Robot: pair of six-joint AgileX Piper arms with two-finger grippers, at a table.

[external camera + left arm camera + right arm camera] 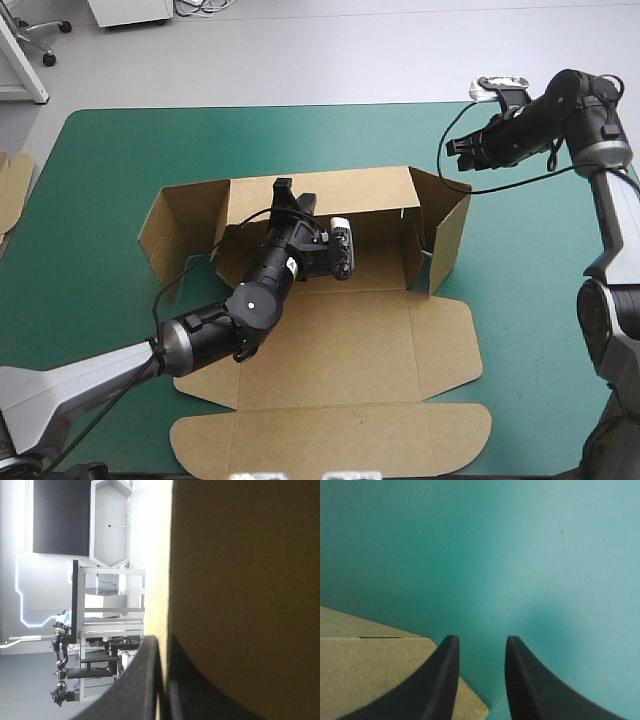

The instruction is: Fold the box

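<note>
My gripper will make the lid panel (330, 345) slide along when it pulls the doubled board edge, because an unbroken crease (345, 292) connects the lid panel to the raised box.
The brown box (340, 350) lies partly raised in the middle of the teal-green table. Its back wall (345, 192) stands up, side flaps (450, 235) angle forward at both ends, and the lid panel (330, 440) lies flat toward the near edge. My left gripper (283, 190) sits on the back wall's top edge. In the left wrist view this gripper (162, 640) is shut on the box (240, 580), the board's edge pinched between the black fingers. My right gripper (458, 150) hovers open beyond the right flap. In the right wrist view it (481, 645) holds nothing, with a brown flap corner (380, 670) beside it.
More brown board (12, 185) shows at the table's left edge. Bare teal-green cover (540, 300) lies to the right of the box and along the far side (250, 140).
</note>
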